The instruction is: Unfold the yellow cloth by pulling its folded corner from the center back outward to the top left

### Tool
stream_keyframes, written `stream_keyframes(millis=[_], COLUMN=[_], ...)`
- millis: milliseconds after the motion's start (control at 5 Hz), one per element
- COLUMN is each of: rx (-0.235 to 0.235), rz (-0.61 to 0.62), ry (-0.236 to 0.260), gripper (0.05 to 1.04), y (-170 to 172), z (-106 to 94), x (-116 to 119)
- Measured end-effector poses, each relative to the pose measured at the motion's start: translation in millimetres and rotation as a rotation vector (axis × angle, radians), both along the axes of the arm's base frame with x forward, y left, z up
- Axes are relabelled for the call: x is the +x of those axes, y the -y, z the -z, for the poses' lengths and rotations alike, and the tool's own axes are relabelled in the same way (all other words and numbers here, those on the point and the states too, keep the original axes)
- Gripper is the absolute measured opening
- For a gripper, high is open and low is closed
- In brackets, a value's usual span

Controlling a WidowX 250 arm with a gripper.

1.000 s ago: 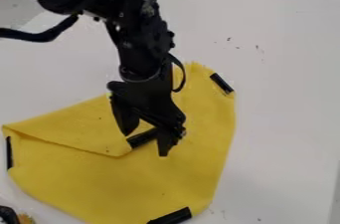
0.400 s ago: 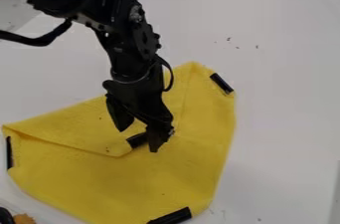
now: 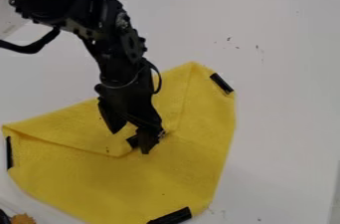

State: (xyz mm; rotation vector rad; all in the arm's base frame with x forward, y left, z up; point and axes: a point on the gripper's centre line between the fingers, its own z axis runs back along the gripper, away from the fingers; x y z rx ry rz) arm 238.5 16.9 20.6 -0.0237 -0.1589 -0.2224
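Note:
I expect the flap to peel open and the rest of the cloth to stay in place when I pull the flap's corner, because the flap's free edge lies loose over the cloth.
The black gripper hangs over the middle of a yellow cloth, its two fingers spread apart. Between and just behind the fingertips lies a black strip at the corner of the cloth's folded flap. Whether the fingers touch the strip I cannot tell. The flap is folded inward from the upper left side. More black strips mark the cloth's edges: one at the upper right, one at the left and one at the bottom.
The cloth lies on a white table. At the lower left corner are a small orange-brown object and a dark rounded thing beside it. Dark clutter stands beyond the table's far edge at the top right.
The arm and gripper have shifted left across the cloth, bringing the gripper over the flap's corner strip. The cloth lies as before. More of the orange-brown object shows at the lower left.

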Motion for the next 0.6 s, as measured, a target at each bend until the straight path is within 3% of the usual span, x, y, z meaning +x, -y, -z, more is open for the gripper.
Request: stream_keyframes(millis=[400, 600], rx=[-0.027, -0.028], rz=[0.04, 0.053], ry=[0.017, 0.011], gripper=[0.942, 0.653], y=[-1.4, -1.2], z=[9.0, 10.9], x=[4.2, 5.3])
